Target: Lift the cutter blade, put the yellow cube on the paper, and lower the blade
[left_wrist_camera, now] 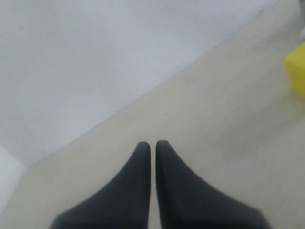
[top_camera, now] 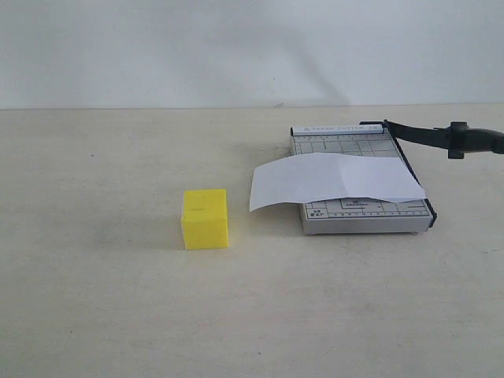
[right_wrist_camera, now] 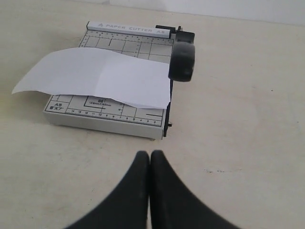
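My left gripper needs to stay closed and press the paper down (top_camera: 335, 179) before it places the yellow cube, because the white paper bows up (top_camera: 290, 183) off the grey cutter board.
The yellow cube (top_camera: 205, 218) stands on the table left of the grey cutter board (top_camera: 358, 214); its edge shows in the left wrist view (left_wrist_camera: 296, 71). The white paper (top_camera: 331, 179) lies across the board and overhangs its left side (right_wrist_camera: 95, 78). The cutter blade (top_camera: 417, 134) is raised off the board, its black handle (top_camera: 472, 140) up at the right (right_wrist_camera: 182, 58). My left gripper (left_wrist_camera: 153, 144) is shut and empty above bare table. My right gripper (right_wrist_camera: 150, 154) is shut and empty, a little in front of the board. Neither gripper shows in the exterior view.
The beige table (top_camera: 118, 299) runs back to a white wall (top_camera: 236, 47). Only the cutter and the cube stand on the table.
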### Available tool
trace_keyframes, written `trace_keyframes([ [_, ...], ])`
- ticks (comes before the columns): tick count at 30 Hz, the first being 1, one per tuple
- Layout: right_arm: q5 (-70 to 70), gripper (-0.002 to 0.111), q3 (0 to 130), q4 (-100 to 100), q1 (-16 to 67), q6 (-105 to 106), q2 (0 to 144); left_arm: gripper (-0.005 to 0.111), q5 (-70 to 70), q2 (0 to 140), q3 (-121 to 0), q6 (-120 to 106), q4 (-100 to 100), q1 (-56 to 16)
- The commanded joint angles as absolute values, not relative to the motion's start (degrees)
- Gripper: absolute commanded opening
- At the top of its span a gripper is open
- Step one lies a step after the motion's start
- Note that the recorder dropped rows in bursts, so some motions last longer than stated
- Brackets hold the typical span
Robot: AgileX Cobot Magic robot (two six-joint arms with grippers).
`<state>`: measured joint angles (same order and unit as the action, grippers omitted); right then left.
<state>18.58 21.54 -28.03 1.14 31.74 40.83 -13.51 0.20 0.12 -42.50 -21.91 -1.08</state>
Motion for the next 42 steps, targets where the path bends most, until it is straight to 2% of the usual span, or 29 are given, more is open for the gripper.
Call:
trace_keyframes([
  [1,17.65,0.0,21.29,-28.03,1.12,32.09,40.67,0.004,-3.34,0.0,0.0,-33.95,-3.88,-1.22],
  [8,15.73,0.0,21.29,-27.8,3.37,32.09,40.67,0.004,5.95,0.0,0.0,-29.14,6.6,-1.22],
  [15,16.58,0.0,21.29,-26.77,3.95,32.09,40.67,0.004,19.5,0.0,0.0,-26.4,7.13,-1.22],
  [18,16.58,0.0,21.29,-25.25,3.95,32.09,40.67,0.004,20.95,0.0,0.0,-26.4,7.13,-1.22],
  [25,14.04,0.0,20.99,-20.88,3.95,32.09,40.67,0.004,15.34,0.0,0.0,-26.4,7.13,-1.22],
  [30,1.34,0.0,14.46,-20.88,3.95,28.6,40.67,0.004,8.74,0.0,0.0,-22.47,7.13,-1.22],
  [36,1.01,0.0,14.46,-21.12,3.95,28.53,40.67,0.004,6.68,0.0,0.0,-13.54,6.9,-1.22],
  [40,0.4,0.0,14.46,-21.12,3.95,28.53,40.67,0.004,-7.54,0.0,-7.99,-17.07,3.4,-1.45],
  [42,0.4,0.0,14.46,-21.12,3.95,28.53,40.67,0.004,-14.53,2.81,-12.41,-25.99,13.94,-3.07],
])
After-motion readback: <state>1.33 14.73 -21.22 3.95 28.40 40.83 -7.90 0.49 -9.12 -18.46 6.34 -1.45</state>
